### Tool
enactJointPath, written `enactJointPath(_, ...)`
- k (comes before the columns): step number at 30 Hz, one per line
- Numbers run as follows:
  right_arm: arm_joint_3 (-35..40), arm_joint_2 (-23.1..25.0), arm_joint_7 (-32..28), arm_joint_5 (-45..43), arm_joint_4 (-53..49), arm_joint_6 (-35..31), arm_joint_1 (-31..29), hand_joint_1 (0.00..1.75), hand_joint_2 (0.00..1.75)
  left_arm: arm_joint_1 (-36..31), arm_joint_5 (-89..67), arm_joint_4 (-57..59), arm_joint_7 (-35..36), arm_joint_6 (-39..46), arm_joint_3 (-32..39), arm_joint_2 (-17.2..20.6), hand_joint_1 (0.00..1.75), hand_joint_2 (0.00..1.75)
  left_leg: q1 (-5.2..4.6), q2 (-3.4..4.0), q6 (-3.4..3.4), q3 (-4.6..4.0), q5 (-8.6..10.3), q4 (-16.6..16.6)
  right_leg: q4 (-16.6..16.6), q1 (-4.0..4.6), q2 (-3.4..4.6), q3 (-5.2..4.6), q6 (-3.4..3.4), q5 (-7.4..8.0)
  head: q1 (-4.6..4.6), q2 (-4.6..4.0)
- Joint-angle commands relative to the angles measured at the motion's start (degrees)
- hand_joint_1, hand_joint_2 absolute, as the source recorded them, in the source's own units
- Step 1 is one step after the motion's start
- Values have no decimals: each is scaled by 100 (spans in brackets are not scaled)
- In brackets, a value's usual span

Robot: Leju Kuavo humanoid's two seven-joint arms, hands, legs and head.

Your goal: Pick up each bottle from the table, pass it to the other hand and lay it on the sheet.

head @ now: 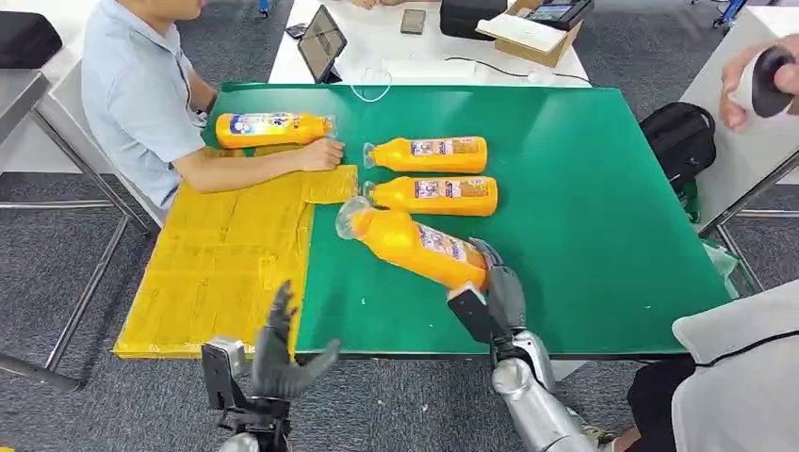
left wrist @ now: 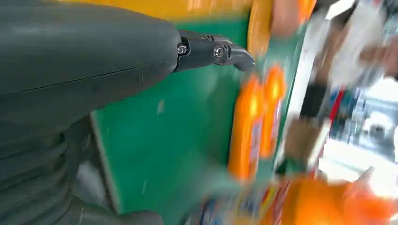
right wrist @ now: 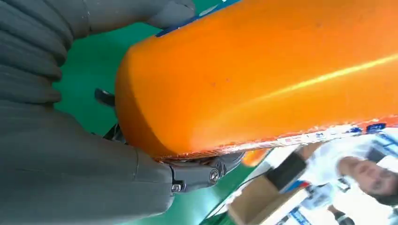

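A small-print label is facing upward on the orange bottle, so I should expect a big front label hidden on the underside when I flip the bottle over.
My right hand grips the base end of an orange bottle, lifted and tilted over the green table, its clear cap toward the yellow sheet. In the right wrist view the bottle sits between the thumb and fingers. My left hand hovers open, fingers spread, at the table's near edge beside the sheet. Two more orange bottles lie side by side on the table. Another bottle lies at the sheet's far end. The left wrist view is blurred, with the left hand over the table.
A seated person rests a forearm across the sheet's far end, hand by the bottle there. Another person's hand is at the far right. A tablet and box stand on the white table behind. A black bag sits right of the table.
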Motion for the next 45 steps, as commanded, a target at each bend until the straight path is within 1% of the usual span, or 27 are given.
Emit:
enactJointPath(1, 887, 210, -51, -127, -291, 213, -11, 175, 175, -424, 432, 483, -89, -741, -475, 129, 0, 175, 9, 4, -13, 14, -4, 0, -1, 10, -1, 15, -17, -3, -2, 0)
enactJointPath(5, 1163, 307, -147, -223, -2, 261, -36, 175, 175, -410, 755, 296, 25, -1197, -537, 134, 0, 175, 11, 12, -12, 19, -9, 2, -1, 12, 6, 17, -18, -5, -2, 0)
enactJointPath(9, 1451, 471, -179, -220, 156, 313, 10, 175, 175, -420, 738, 90, -162, -1048, -454, 46, 0, 175, 7, 6, -8, 8, -3, -1, -2, 7, 3, 8, -10, -1, 0, 0)
enactJointPath(10, 1519, 514, -179, -227, 225, 330, 6, 175, 175, -432, 738, -11, -242, -995, -433, 19, 0, 175, 11, 10, -12, 17, -8, 0, -3, 12, 4, 17, -16, -4, 0, 0)
enactJointPath(13, 1542, 531, -182, -217, 272, 292, -1, 175, 175, -425, 749, -67, -237, -983, -434, 26, 0, 175, 9, 6, -11, 11, -5, 1, 0, 9, 0, 11, -14, -4, -2, 0)
enactJointPath(15, 1623, 543, -171, -273, 404, 380, -60, 175, 175, -391, 965, -198, -232, -1009, -386, 6, 0, 175, 10, 1, -10, 10, -2, -1, -4, 10, -3, 12, -14, -2, 0, 0)
enactJointPath(17, 1731, 653, -163, -294, 595, 370, -93, 175, 175, -375, 1036, -396, -251, -1021, -413, 40, 0, 175, 8, 8, -8, 9, -4, 0, -1, 8, 4, 8, -12, -1, 0, 0)
enactJointPath(18, 1763, 733, -152, -332, 706, 332, -123, 175, 175, -376, 1049, -439, -172, -945, -426, 43, 0, 175, 7, 8, -6, 5, -2, 0, -1, 7, 5, 4, -9, 0, 0, 0)
enactJointPath(19, 1863, 819, -199, -398, 826, 341, -168, 175, 175, -402, 988, -435, -166, -696, -417, 9, 0, 175, 13, 15, -11, 12, -8, 4, 1, 13, 9, 10, -16, -3, 2, 0)
enactJointPath(23, 1898, 883, -183, -388, 823, 288, -155, 175, 175, -431, 985, -417, -167, -676, -430, -5, 0, 175, 7, 9, -10, 13, -4, -3, 0, 7, 3, 12, -14, -3, 0, 0)
enactJointPath(25, 2156, 922, -179, -402, 812, 352, -179, 175, 175, -540, 958, -274, -224, -300, -462, -63, 0, 175, 6, 1, -7, 7, -1, -2, 0, 5, -2, 7, -10, -2, 0, 0)
enactJointPath(26, 2240, 962, -151, -418, 812, 400, -179, 175, 175, -579, 1041, -249, -175, -252, -481, -81, 0, 175, 9, 5, -10, 13, -5, 0, 0, 9, 0, 13, -15, -5, 0, 0)
enactJointPath(29, 2481, 1032, 4, -263, 866, 264, -231, 175, 175, -663, 1253, -254, 29, -285, -591, -55, 0, 175, 10, 15, -10, 11, -6, 2, 1, 10, 8, 9, -15, -2, 0, 0)
enactJointPath(30, 2588, 1030, 41, -219, 896, 143, -267, 175, 175, -701, 1307, -242, 93, -242, -649, -36, 0, 175, 6, 5, -7, 7, -2, -1, 1, 6, 0, 7, -11, -2, 0, 0)
enactJointPath(32, 2710, 1055, 96, -219, 939, 144, -315, 175, 175, -754, 1318, -210, 51, -81, -656, -75, 0, 175, 10, 3, -10, 10, -3, 1, 2, 10, -3, 11, -15, -3, 0, 0)
enactJointPath(33, 2898, 1046, 127, 12, 985, -57, -374, 175, 175, -821, 1363, -153, 132, -48, -709, -71, 0, 175, 6, 1, -7, 6, -1, 0, 2, 5, -2, 6, -11, -2, 0, 0)
enactJointPath(35, 2898, 1046, 127, 12, 985, -57, -374, 175, 175, -821, 1363, -153, 132, -48, -709, -71, 0, 175, 8, 9, -9, 9, -3, 0, 0, 8, 3, 9, -14, -1, -2, 0)
enactJointPath(38, 2898, 1046, 127, 12, 985, -57, -374, 175, 175, -821, 1363, -153, 132, -48, -709, -71, 0, 175, 10, 0, -9, 10, -3, 0, 0, 9, -6, 12, -14, -4, 0, 0)
enactJointPath(39, 2958, 1058, 134, -138, 948, 108, -371, 175, 175, -848, 1506, -104, 207, -60, -703, -64, 23, 175, 6, 2, -7, 7, 0, -2, 0, 5, -2, 7, -10, -2, 0, 0)
enactJointPath(40, 3033, 1052, 123, -131, 914, 101, -369, 175, 175, -846, 1613, -105, 245, -91, -689, -61, 169, 175, 5, 1, -6, 5, 0, -2, 0, 4, -3, 5, -9, -2, 2, 0)
enactJointPath(41, 3092, 1064, 127, -118, 903, 122, -368, 175, 175, -848, 1669, -111, 255, -120, -677, -56, 175, 175, 9, 2, -10, 14, -5, 0, 2, 8, -4, 15, -15, -7, 0, 0)
enactJointPath(42, 3202, 1055, 133, -133, 856, 205, -369, 171, 175, -841, 1743, -129, 231, -151, -648, -58, 175, 175, 8, 3, -9, 11, -4, 0, 0, 7, -2, 12, -13, -5, 0, 0)
enactJointPath(43, 3256, 1045, 121, -144, 822, 233, -355, 162, 175, -844, 1767, -140, 225, -177, -649, -49, 175, 175, 11, 2, -12, 16, -6, 1, 0, 11, -4, 18, -18, -7, 2, 0)
enactJointPath(44, 3256, 1045, 121, -144, 822, 233, -355, 145, 175, -844, 1767, -140, 225, -177, -649, -49, 175, 175, 10, 4, -10, 11, -5, 2, 1, 10, -1, 12, -15, -5, 0, 0)
enactJointPath(45, 3328, 1035, 126, -223, 755, 389, -295, 28, 175, -833, 1865, -176, 256, -249, -632, -43, 175, 175, 14, 6, -14, 18, -8, 2, 2, 14, -1, 19, -21, -8, 0, 0)
